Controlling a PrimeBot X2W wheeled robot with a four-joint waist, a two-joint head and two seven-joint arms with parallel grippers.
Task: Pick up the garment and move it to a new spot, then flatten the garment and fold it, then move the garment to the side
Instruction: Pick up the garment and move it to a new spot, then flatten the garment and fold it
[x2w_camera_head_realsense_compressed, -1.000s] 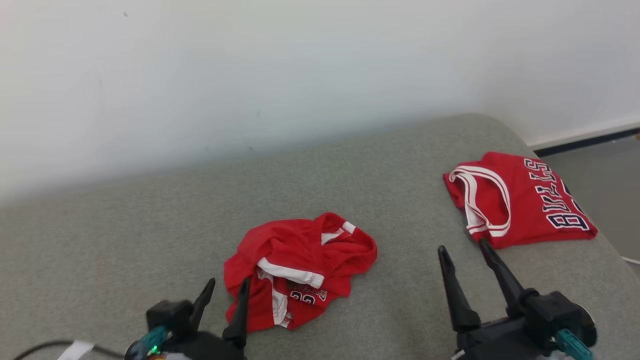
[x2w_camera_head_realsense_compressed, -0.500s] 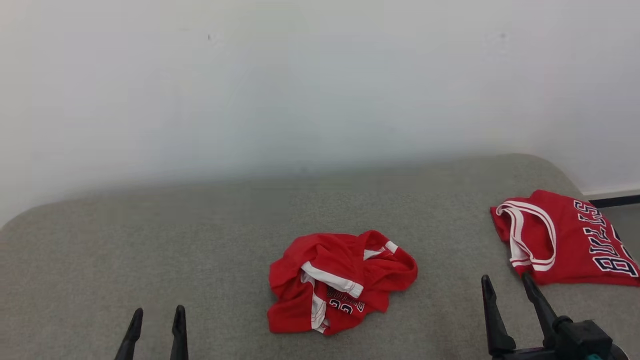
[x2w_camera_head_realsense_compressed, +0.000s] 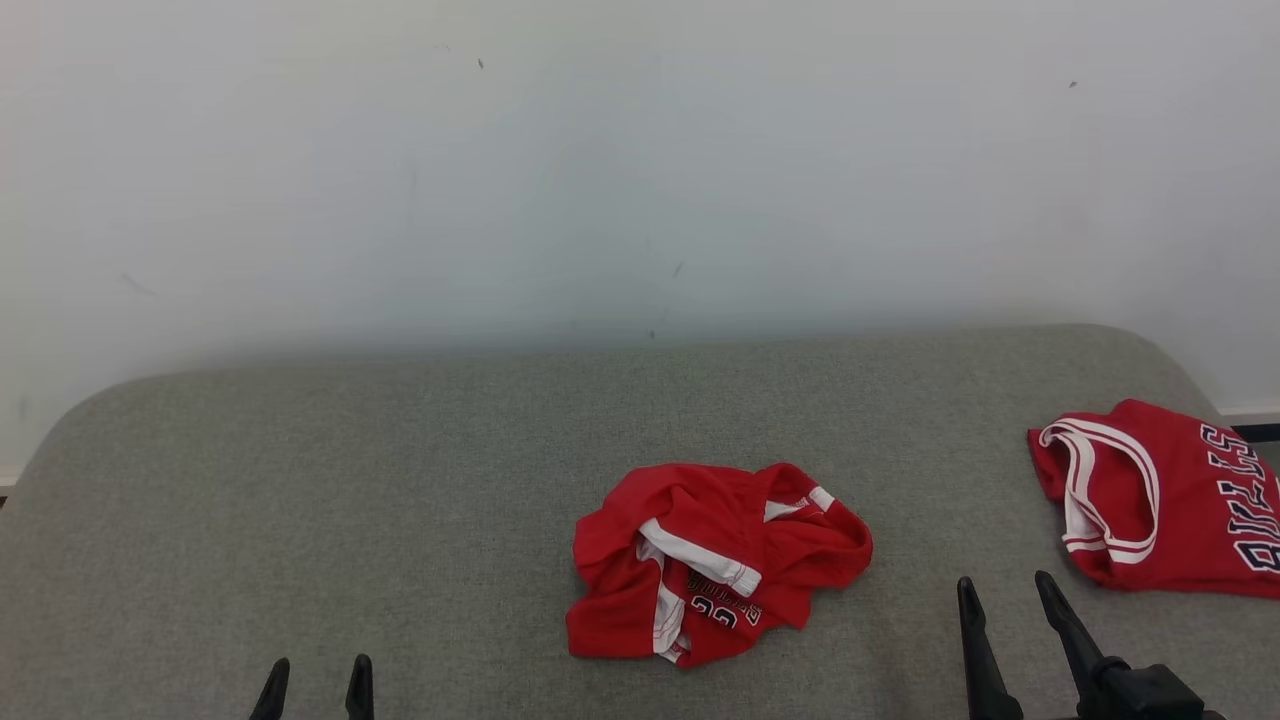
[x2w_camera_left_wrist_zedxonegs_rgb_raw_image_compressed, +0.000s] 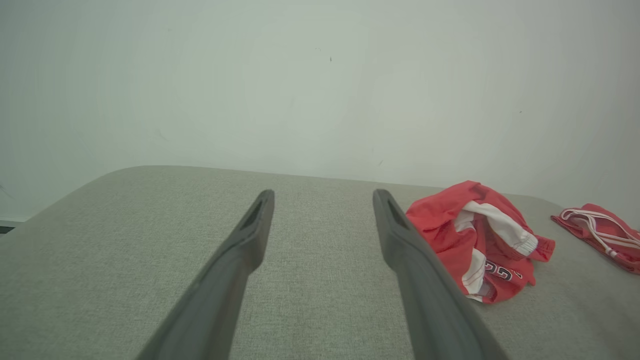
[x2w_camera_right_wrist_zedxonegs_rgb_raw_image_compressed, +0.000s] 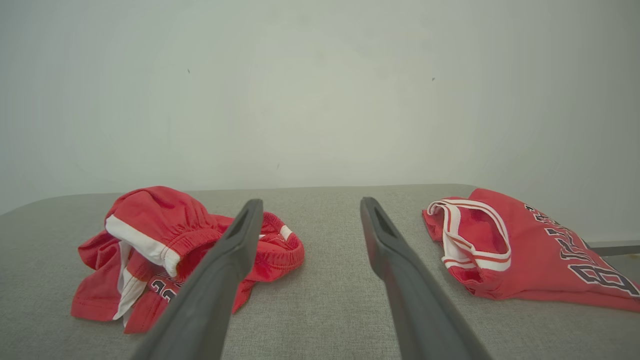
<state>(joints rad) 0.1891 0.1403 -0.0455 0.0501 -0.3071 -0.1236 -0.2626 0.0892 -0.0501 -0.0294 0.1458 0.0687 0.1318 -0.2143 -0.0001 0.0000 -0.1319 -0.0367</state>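
Loose folds spill out of the white band (x2w_camera_head_realsense_compressed: 699, 557), so I expect the red garment (x2w_camera_head_realsense_compressed: 727, 556) to drop open into a wide drape when the robot lifts the white band by its ends.
A crumpled red garment (x2w_camera_head_realsense_compressed: 715, 560) with white trim and dark lettering lies in a heap on the grey padded surface (x2w_camera_head_realsense_compressed: 400, 500), near its front middle. My left gripper (x2w_camera_head_realsense_compressed: 320, 665) stands open at the lower left, well to the left of the heap, with nothing between its fingers. In the left wrist view the left gripper (x2w_camera_left_wrist_zedxonegs_rgb_raw_image_compressed: 324, 194) points at bare padding, the garment (x2w_camera_left_wrist_zedxonegs_rgb_raw_image_compressed: 475, 240) off to its right. My right gripper (x2w_camera_head_realsense_compressed: 1004, 582) is open too, in the gap between the heap and a second jersey. The right wrist view shows the right gripper (x2w_camera_right_wrist_zedxonegs_rgb_raw_image_compressed: 311, 202) with the garment (x2w_camera_right_wrist_zedxonegs_rgb_raw_image_compressed: 150, 240) on its left.
A second red jersey (x2w_camera_head_realsense_compressed: 1170, 500) with a white-trimmed neckline and dark letters lies flat at the right end of the surface, close to my right fingertips; the right wrist view shows this jersey (x2w_camera_right_wrist_zedxonegs_rgb_raw_image_compressed: 525, 245) too. A pale wall (x2w_camera_head_realsense_compressed: 640, 180) rises behind. The padding's corners are rounded.
The head camera has turned and tilted up, so everything sits lower and further right. My left gripper has drawn back from the crumpled garment's left edge. Both grippers stay open.
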